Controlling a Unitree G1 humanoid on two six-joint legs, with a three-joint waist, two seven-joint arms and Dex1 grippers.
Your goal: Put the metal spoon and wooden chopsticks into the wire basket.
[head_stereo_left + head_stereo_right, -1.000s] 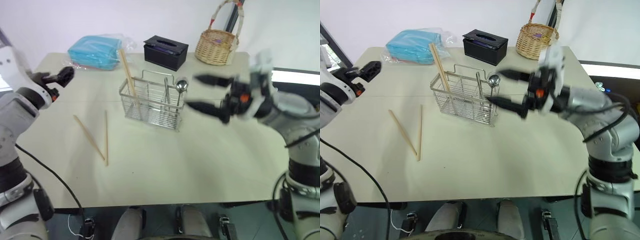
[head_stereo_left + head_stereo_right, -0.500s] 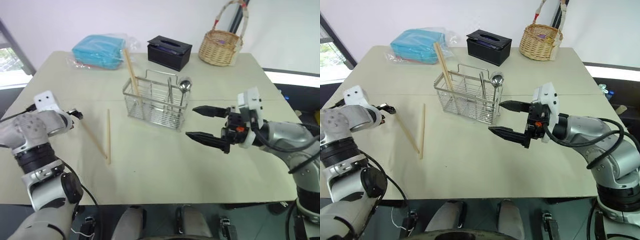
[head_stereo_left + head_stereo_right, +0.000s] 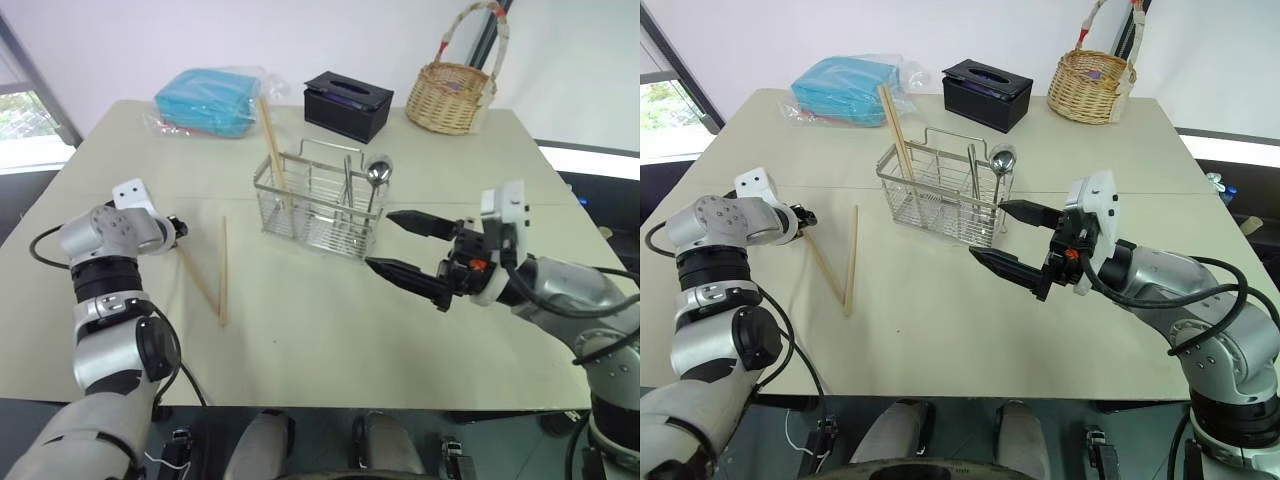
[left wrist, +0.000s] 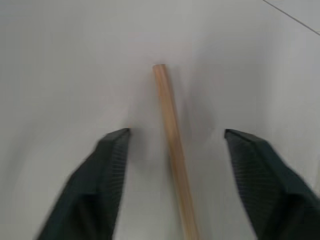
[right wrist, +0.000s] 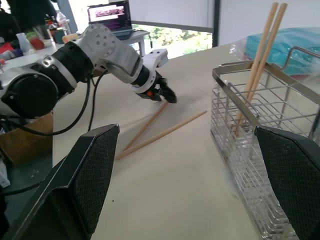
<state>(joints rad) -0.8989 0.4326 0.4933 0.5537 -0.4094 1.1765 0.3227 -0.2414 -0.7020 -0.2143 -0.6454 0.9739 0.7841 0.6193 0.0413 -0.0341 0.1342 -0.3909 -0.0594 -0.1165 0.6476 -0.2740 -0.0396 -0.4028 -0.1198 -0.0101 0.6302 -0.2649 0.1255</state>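
Observation:
The loose chopsticks meet just at their near tips, so the wooden chopstick at my left gripper [image 3: 198, 280] will come up alone when I lift it.
The wire basket [image 3: 320, 205] stands mid-table. The metal spoon [image 3: 377, 172] is upright in its right compartment, and two wooden chopsticks [image 3: 270, 140] lean in its left end. Two more chopsticks [image 3: 224, 270] lie on the table to its left, meeting in a V near the front. My left gripper [image 3: 178, 228] is down at the far end of the left stick [image 4: 170, 130]. Its fingers [image 4: 112, 150] stand open on either side of the stick, with a gap on each side. My right gripper [image 3: 378, 240] hovers open just right of the basket, holding nothing.
At the back of the table lie a blue packet in clear plastic [image 3: 208, 100], a black tissue box [image 3: 348, 104] and a round wicker basket [image 3: 457, 95]. Bare tabletop [image 3: 320, 330] stretches in front of the wire basket.
My left gripper has come down from above the table's left side to the far end of the left chopstick. My right gripper has moved toward the front. The camera has shifted.

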